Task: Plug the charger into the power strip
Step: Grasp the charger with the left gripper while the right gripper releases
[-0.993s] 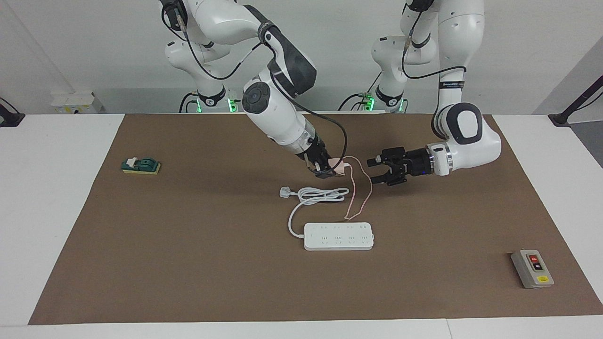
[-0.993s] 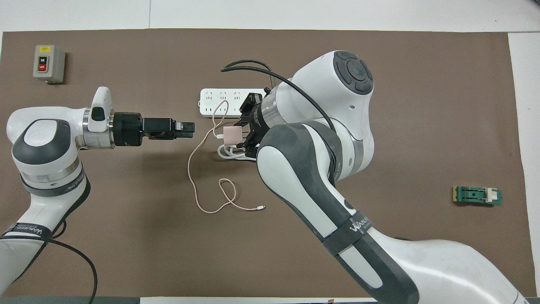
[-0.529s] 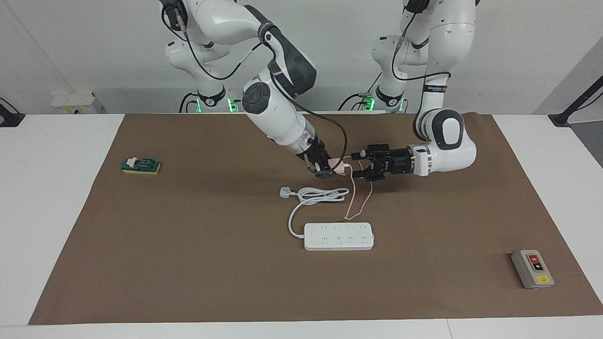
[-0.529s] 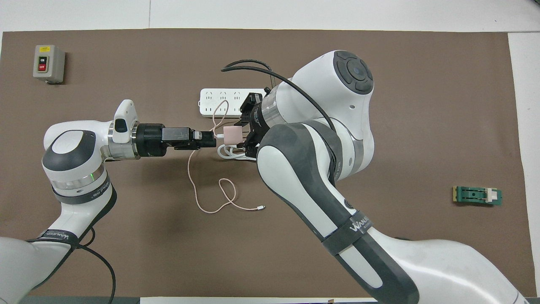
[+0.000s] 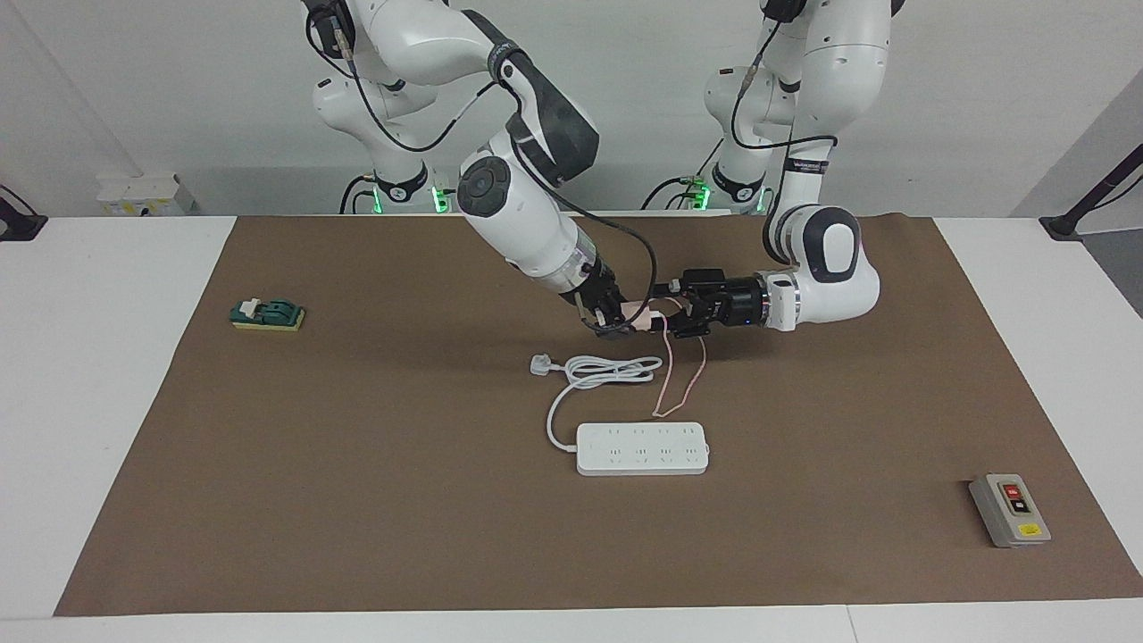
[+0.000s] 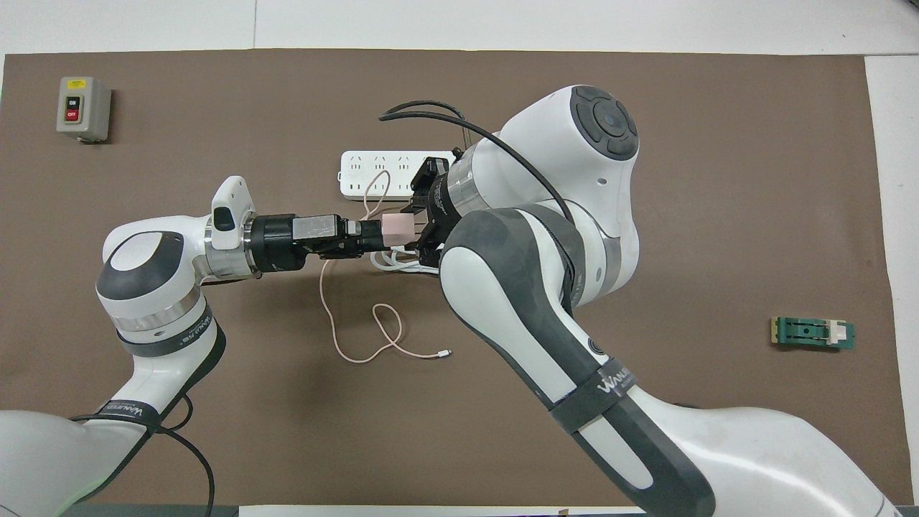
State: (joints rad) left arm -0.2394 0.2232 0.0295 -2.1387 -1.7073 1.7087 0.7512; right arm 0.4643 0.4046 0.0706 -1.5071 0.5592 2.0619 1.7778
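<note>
My gripper will carry the charger while the thin pink cable's tip (image 6: 444,353) lies loose on the mat, so its crossed loop (image 6: 393,342) will slide along and keep its shape.
The pale-pink charger (image 5: 639,313) is held in the air over the coiled white cord, and my right gripper (image 5: 618,323) is shut on it. It also shows in the overhead view (image 6: 398,228), with the right gripper (image 6: 423,228) beside it. Its thin pink cable (image 5: 680,375) hangs down to the mat and loops there (image 6: 344,316). My left gripper (image 5: 668,314) reaches in level from the left arm's end, open, with its fingers at the charger's cable end (image 6: 375,237). The white power strip (image 5: 641,448) lies flat, farther from the robots (image 6: 366,174).
The strip's thick white cord (image 5: 609,370) and three-pin plug (image 5: 540,363) lie between the strip and the grippers. A grey button box (image 5: 1009,509) sits toward the left arm's end, and a green block (image 5: 266,313) toward the right arm's end.
My left arm has swung in toward the charger, and its open gripper now reaches the charger's cable end. My right gripper has kept the charger almost still.
</note>
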